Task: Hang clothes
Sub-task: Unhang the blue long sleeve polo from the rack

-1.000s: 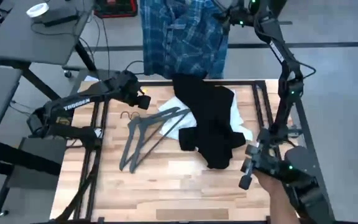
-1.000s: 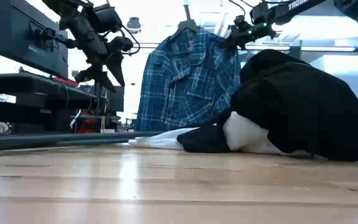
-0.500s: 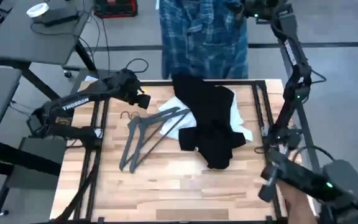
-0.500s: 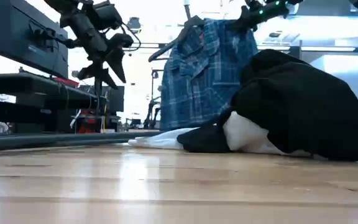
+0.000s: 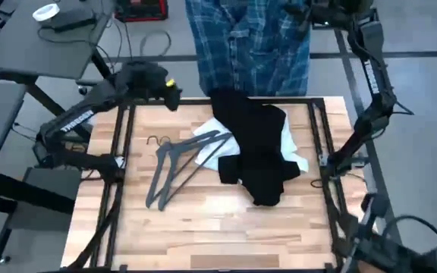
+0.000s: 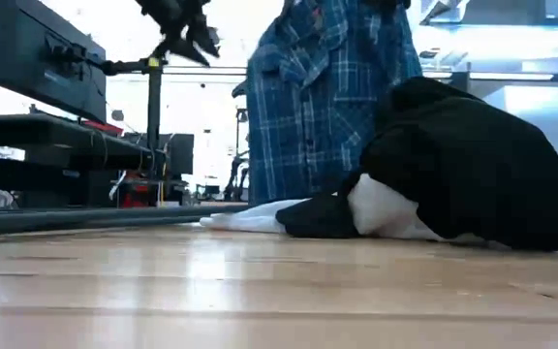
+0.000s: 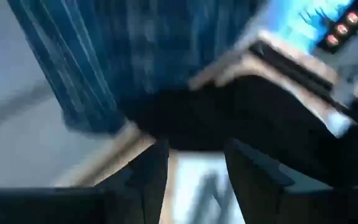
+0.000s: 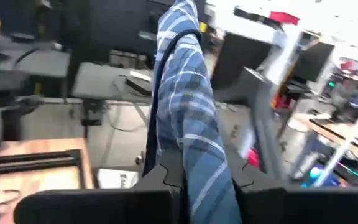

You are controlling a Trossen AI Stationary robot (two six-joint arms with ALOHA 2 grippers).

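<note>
I expect the loosely draped plaid shirt [image 5: 253, 51] to slip off its hanger and sag when I pull the hanger away, because my right gripper [image 5: 303, 17] is pinching the shirt.
The blue-and-white plaid shirt [image 5: 249, 38] hangs on a dark hanger beyond the table's far edge, also seen in the low view [image 6: 327, 107]. My right gripper [image 5: 300, 10] is shut on it up high. The black top [image 5: 256, 152] lies heaped on the white top [image 5: 298, 159] at mid-table. Two dark hangers [image 5: 179, 163] lie left of them, their upper ends on the white cloth. My left gripper [image 5: 170, 87] hovers open above the table's far left corner, high in the low view [image 6: 190, 27], with nothing between its fingers [image 7: 157, 177]. My right gripper pinches a fold of the plaid shirt [image 8: 199, 146] between its two fingers, where the cloth drapes over the hanger's dark arm [image 8: 157, 93]. The fingers point about level, and the cloth runs on away from them. The shirt hangs below, clear of the table.
Black frame rails [image 5: 317, 129] run along the table's left and right sides. A grey desk [image 5: 44, 38] stands at the far left, and a red box [image 5: 139, 7] lies on the floor behind. Something dark and blurred [image 5: 400, 243] shows at the near right corner. Bare wood lies near the front edge.
My right gripper has risen and swung toward the table's right, carrying the plaid shirt, which now hangs higher and farther right. My left gripper has risen well above the table and rolled about its own line, staying open over the far left corner.
</note>
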